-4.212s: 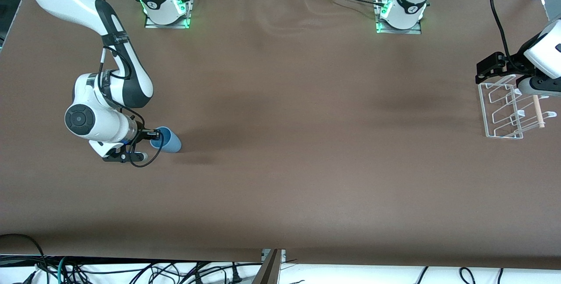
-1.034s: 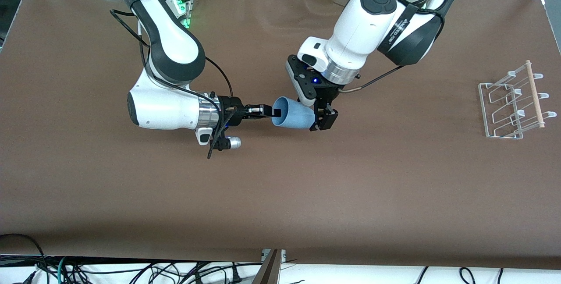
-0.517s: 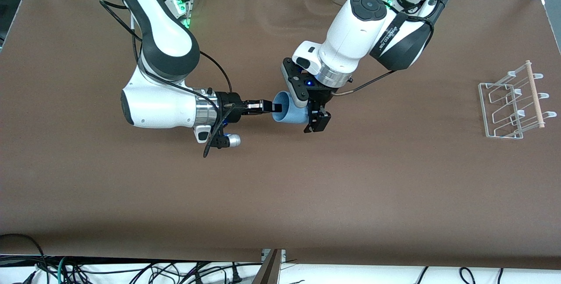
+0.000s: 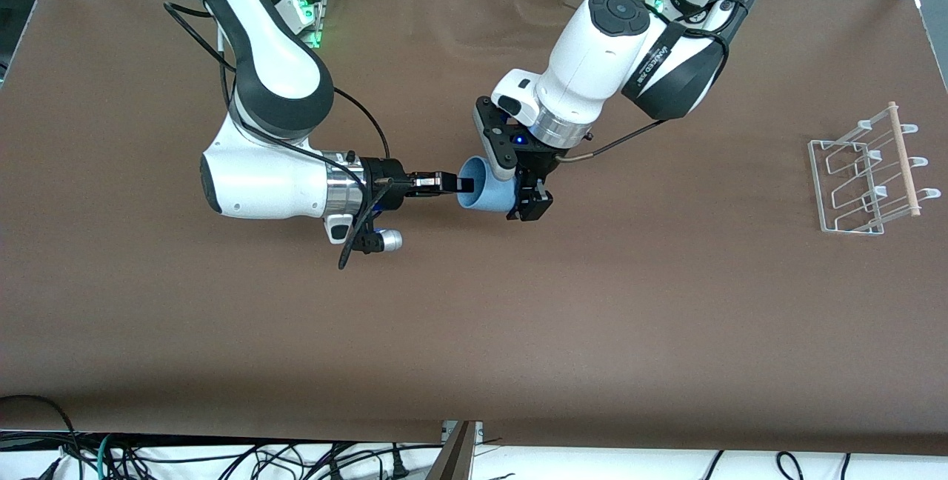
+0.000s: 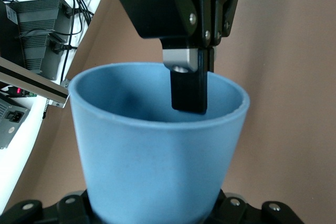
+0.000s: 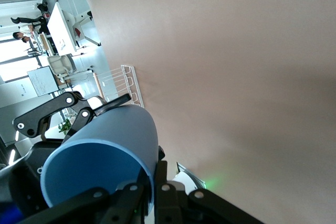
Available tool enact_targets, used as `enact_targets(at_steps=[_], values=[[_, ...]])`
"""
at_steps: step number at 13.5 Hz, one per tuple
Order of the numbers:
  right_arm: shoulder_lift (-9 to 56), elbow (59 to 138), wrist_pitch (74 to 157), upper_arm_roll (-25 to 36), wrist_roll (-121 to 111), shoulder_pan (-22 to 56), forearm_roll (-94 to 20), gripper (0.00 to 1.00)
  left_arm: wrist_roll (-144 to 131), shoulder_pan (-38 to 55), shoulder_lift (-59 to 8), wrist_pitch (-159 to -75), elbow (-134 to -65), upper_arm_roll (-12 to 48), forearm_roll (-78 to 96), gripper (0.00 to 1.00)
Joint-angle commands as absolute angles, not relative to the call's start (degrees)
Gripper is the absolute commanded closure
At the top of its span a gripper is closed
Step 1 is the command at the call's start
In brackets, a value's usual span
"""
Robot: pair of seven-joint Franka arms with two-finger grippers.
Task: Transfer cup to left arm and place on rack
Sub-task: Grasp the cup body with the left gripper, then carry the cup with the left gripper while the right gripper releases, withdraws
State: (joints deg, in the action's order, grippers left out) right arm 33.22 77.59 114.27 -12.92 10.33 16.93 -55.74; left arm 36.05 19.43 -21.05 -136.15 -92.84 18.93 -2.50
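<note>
A finger of the robot's right gripper is inside the cup's opening (image 4: 468,178), so next the right gripper opens and moves away before the left gripper takes the cup to the rack (image 4: 866,179).
The light-blue cup (image 4: 483,194) hangs on its side above the middle of the table, mouth toward the right arm. My right gripper (image 4: 461,184) is shut on its rim, with one finger inside the mouth, as the left wrist view shows (image 5: 189,85). My left gripper (image 4: 516,185) is closed on the cup's base end, one finger on each side. The cup fills the left wrist view (image 5: 152,156) and shows in the right wrist view (image 6: 100,156). The rack (image 4: 852,230) stands at the left arm's end of the table.
The rack's wooden rod (image 4: 905,161) lies across its top, and the rack also shows small in the right wrist view (image 6: 118,82). The brown table (image 4: 474,332) spreads wide below the grippers. Cables hang past the table's near edge.
The right arm carried the cup from its end of the table to the middle. The left arm came from the rack, and over the last second its gripper slid farther over the cup's base.
</note>
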Motion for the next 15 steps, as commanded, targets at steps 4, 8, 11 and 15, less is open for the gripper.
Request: enact_targets(at_steps=[4, 8, 11, 15], values=[[32.52, 76.64, 109.34, -13.62, 8.96, 13.81, -56.69, 0.0, 37.79, 17.15, -17.77, -127.81, -92.11, 18.28, -3.78, 1.0], [32.08, 73.83, 106.27, -12.48, 8.97, 10.12, -50.92, 0.0, 37.88, 13.81, -12.76, -111.33, -92.37, 18.02, -4.21, 1.0], [31.56, 73.65, 103.11, -12.48, 8.96, 6.78, -45.02, 0.0, 42.35, 8.99, -8.62, -97.77, -93.69, 18.02, -9.23, 1.0], [30.51, 73.56, 95.11, -11.6, 4.42, 1.68, -25.9, 0.0, 40.62, -0.16, -7.47, -81.61, -96.58, 16.53, -13.86, 1.0]])
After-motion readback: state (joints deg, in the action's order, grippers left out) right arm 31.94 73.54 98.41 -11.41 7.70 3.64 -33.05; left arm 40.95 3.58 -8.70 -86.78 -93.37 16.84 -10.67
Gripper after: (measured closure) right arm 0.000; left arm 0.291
